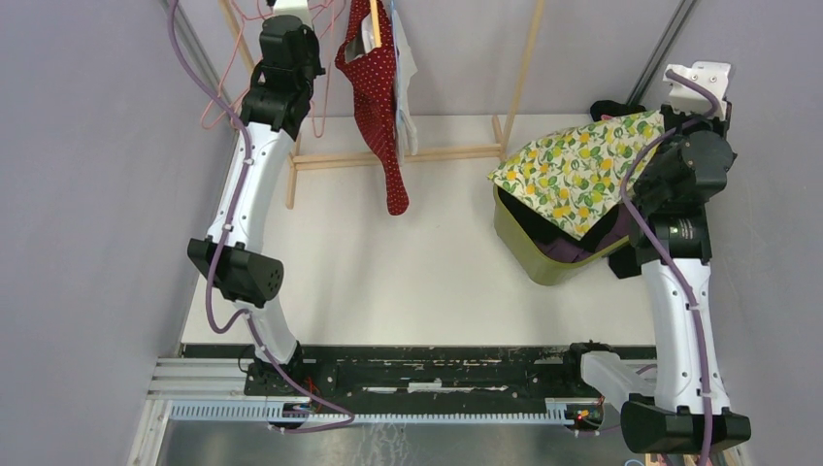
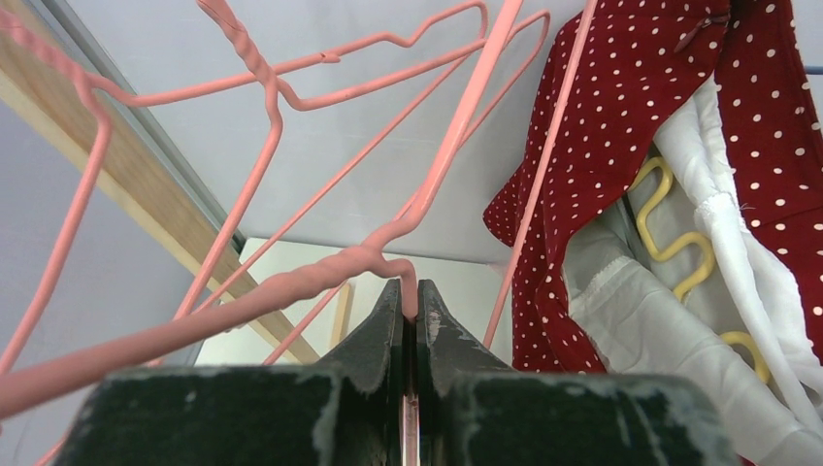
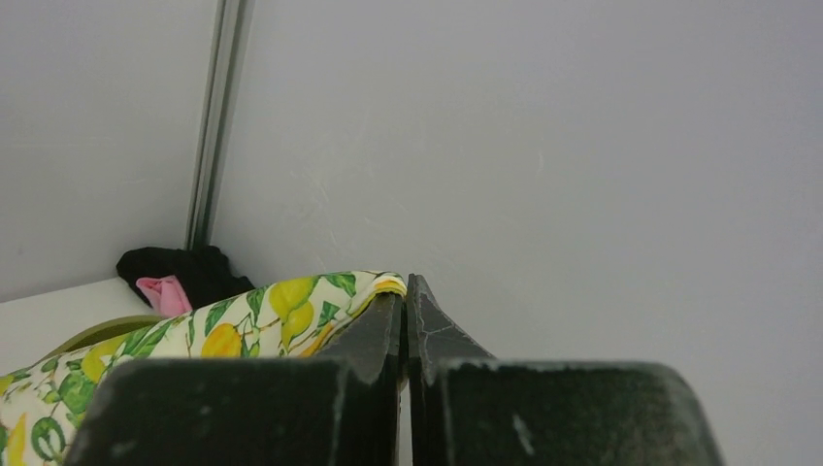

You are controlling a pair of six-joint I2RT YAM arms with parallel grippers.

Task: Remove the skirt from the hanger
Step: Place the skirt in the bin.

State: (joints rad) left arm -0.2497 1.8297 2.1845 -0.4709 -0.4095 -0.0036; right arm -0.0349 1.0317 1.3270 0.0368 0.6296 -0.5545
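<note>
I keep moving the skirt's corner inward with my right gripper until it is over the basket and then let go, because the skirt [image 1: 563, 173] lies free over the olive basket.
The skirt [image 1: 575, 173], white with yellow lemons and green leaves, lies spread over the olive basket [image 1: 532, 254] at the right. My right gripper [image 3: 405, 291] is shut on the skirt's [image 3: 243, 325] edge, at its far right corner beside the grey wall. A pink wire hanger [image 2: 320, 277] hangs bare at the far left. My left gripper [image 2: 410, 296] is shut on the hanger's wire just below its twisted neck. No cloth is on that hanger.
A red polka-dot garment [image 1: 377, 87] and a white one [image 2: 660, 320] on a yellow hanger [image 2: 670, 233] hang from the wooden rack [image 1: 398, 155]. More pink hangers [image 1: 225, 107] dangle near my left arm. A black and pink garment [image 3: 180, 272] lies behind the basket.
</note>
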